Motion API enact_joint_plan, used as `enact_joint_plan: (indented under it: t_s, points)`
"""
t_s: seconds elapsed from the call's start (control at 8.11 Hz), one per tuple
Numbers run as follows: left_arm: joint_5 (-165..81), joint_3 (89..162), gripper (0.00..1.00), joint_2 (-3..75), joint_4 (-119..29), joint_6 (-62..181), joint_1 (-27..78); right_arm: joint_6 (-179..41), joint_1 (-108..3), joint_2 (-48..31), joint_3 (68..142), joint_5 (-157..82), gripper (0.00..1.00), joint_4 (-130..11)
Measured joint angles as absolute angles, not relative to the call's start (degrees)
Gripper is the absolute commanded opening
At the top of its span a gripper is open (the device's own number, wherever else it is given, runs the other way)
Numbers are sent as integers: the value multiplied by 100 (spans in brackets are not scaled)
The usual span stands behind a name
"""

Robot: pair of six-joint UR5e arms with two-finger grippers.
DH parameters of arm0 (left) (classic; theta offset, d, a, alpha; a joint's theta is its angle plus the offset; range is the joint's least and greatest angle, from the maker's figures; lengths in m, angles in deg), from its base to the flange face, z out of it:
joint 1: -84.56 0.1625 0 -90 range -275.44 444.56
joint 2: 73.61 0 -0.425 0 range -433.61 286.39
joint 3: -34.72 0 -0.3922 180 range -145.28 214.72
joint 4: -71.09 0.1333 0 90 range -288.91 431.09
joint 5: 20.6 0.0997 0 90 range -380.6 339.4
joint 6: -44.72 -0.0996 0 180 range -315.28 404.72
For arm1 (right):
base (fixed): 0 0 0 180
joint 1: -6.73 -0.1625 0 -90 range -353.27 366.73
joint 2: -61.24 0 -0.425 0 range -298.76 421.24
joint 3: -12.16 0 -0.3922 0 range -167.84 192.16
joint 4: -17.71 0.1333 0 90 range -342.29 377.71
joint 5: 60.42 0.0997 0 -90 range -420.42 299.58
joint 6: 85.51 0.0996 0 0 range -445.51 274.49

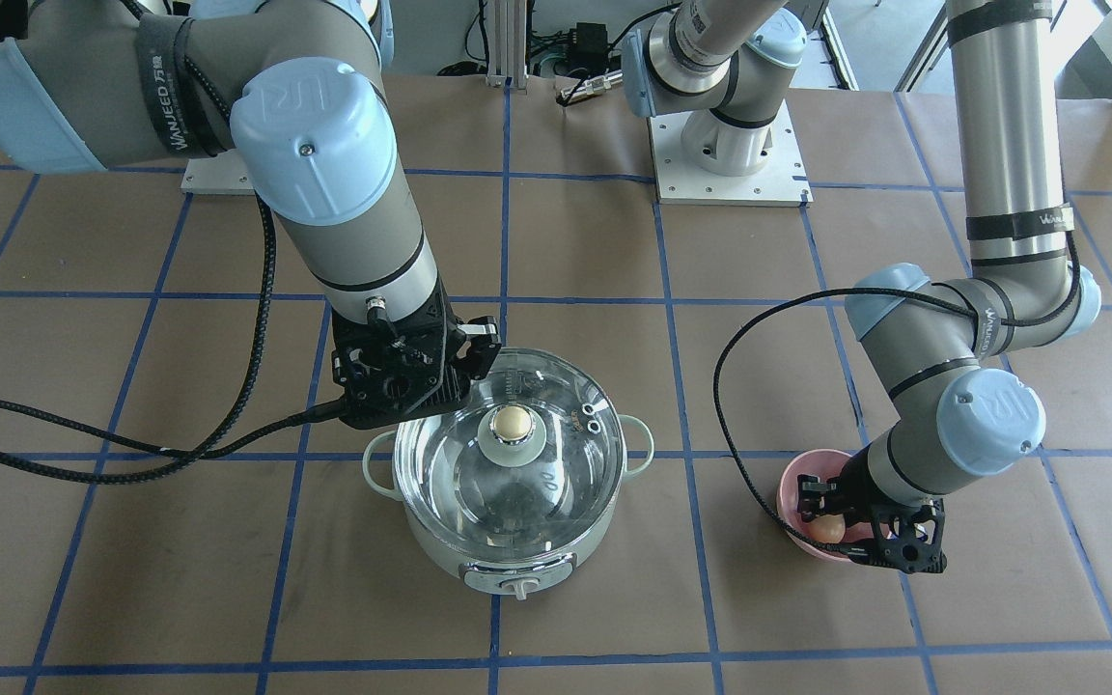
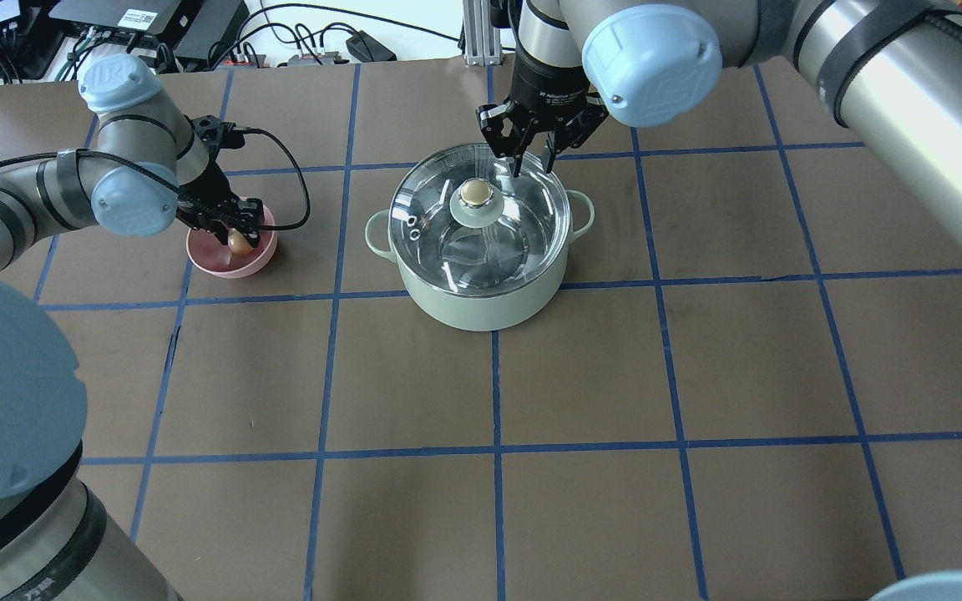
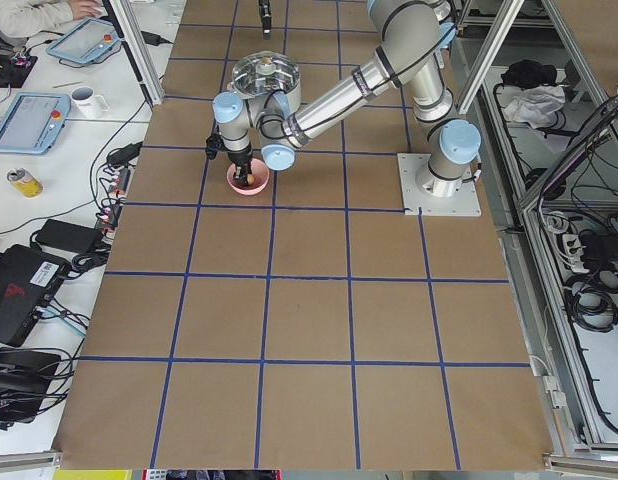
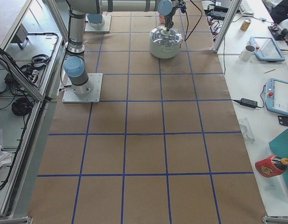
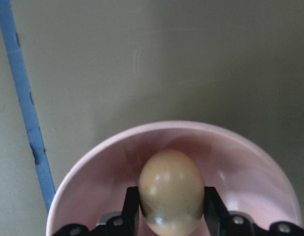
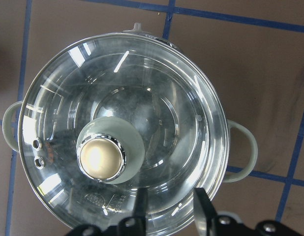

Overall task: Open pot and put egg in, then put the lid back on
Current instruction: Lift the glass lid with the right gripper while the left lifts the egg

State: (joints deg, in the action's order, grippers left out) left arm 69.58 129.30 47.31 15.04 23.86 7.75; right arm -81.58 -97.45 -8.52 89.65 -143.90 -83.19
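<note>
My gripper will lift the clear glass lid (image 1: 480,498) by the lid's knob, and the lid should come off whole because the lid's rim (image 1: 514,562) sits clear of the pot's handles and control dial.
The pale-green pot (image 2: 481,305) stands mid-table with the clear glass lid (image 2: 523,225) on it, its tan-topped knob (image 2: 476,194) in the centre. My right gripper (image 2: 531,163) is open and hovers over the lid's rim beside the knob, touching nothing. In the right wrist view its fingers (image 6: 201,209) stand apart over the lid (image 6: 157,98), to the right of the knob (image 6: 100,158). My left gripper (image 2: 239,234) reaches down into a small pink bowl (image 2: 260,259). It is shut on the tan egg (image 5: 171,189), one finger on each side, low inside the bowl.
The brown table has a grid of blue tape lines (image 2: 493,376). The pot's control dial (image 1: 517,589) faces away from me. A black cable (image 1: 739,405) loops from my left arm over the table between the pot and the bowl. The arm bases (image 1: 730,145) stand at my edge of the table.
</note>
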Motion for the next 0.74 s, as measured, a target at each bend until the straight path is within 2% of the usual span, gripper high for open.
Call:
enact_joint_plan:
  t_s: [0.37,0.74]
  points:
    - [6960,12899,0,4681,1502,2509,775,-8203,-9751,-918,9210,-14351,100,-8810]
    - [6967,12887,0,4587,1495,2591,775,-8024,-9864,-732,9113,-14343,100,-8920]
